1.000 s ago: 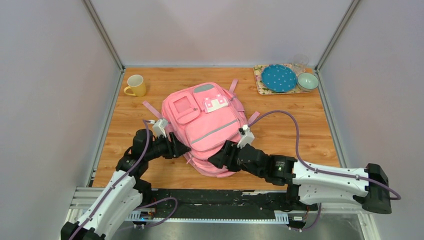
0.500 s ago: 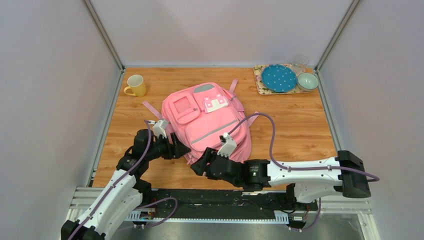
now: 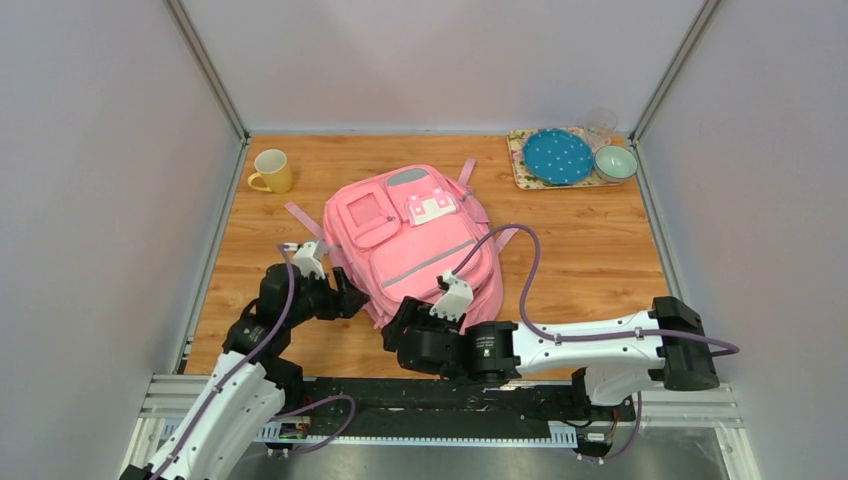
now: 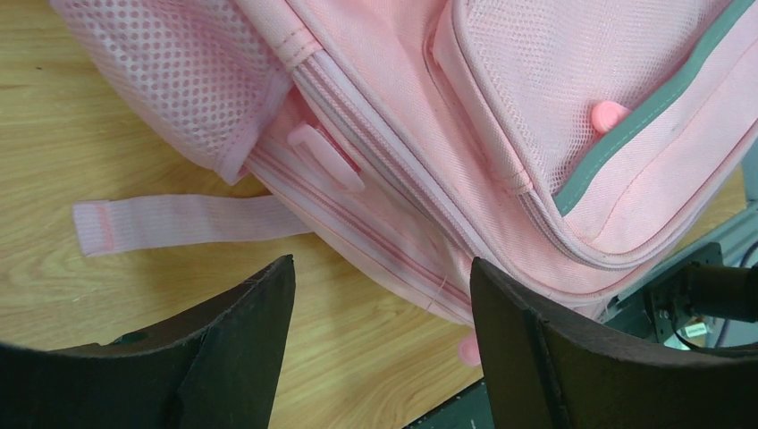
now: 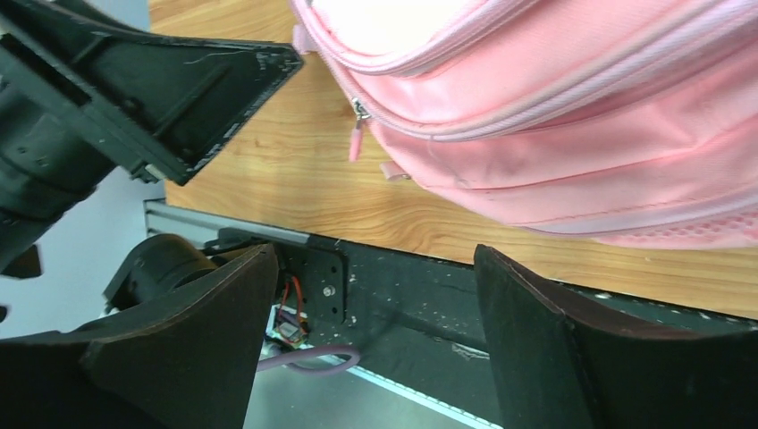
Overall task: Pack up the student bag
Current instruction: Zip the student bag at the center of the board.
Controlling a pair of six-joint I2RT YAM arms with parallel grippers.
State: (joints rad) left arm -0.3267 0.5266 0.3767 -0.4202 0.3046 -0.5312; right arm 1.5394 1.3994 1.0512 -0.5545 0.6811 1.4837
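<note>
The black base rail (image 5: pixel 402 308) is under my right gripper's fingers, which are short of the bag, so I should move back in and pinch the zip pull at its corner (image 5: pixel 356 144).
The pink student bag (image 3: pixel 415 240) lies flat in the middle of the table, front pockets and grey strips up. My left gripper (image 3: pixel 350 297) is open and empty at the bag's near-left edge. In the left wrist view the jaws (image 4: pixel 380 268) stand wide over bare wood beside the bag's side seam (image 4: pixel 501 107), with a pink zip pull (image 4: pixel 326 156) and a loose strap (image 4: pixel 179 222) ahead. My right gripper (image 3: pixel 392 335) is open and empty at the bag's near corner. In the right wrist view (image 5: pixel 374 259) it points over the table's near edge, with the bag (image 5: pixel 554 134) and a small zip pull (image 5: pixel 356 136) above.
A yellow mug (image 3: pixel 272 171) stands at the back left. A tray (image 3: pixel 520 165) at the back right holds a blue plate (image 3: pixel 557 156), a bowl (image 3: pixel 615 162) and a glass (image 3: pixel 600 122). The black base rail (image 5: pixel 501 304) runs along the near edge. My left gripper's finger (image 5: pixel 179 80) is close to my right one.
My right arm has swung left along the bag's near edge to its near-left corner. My left gripper has drawn back a little to the left. Both stay open.
</note>
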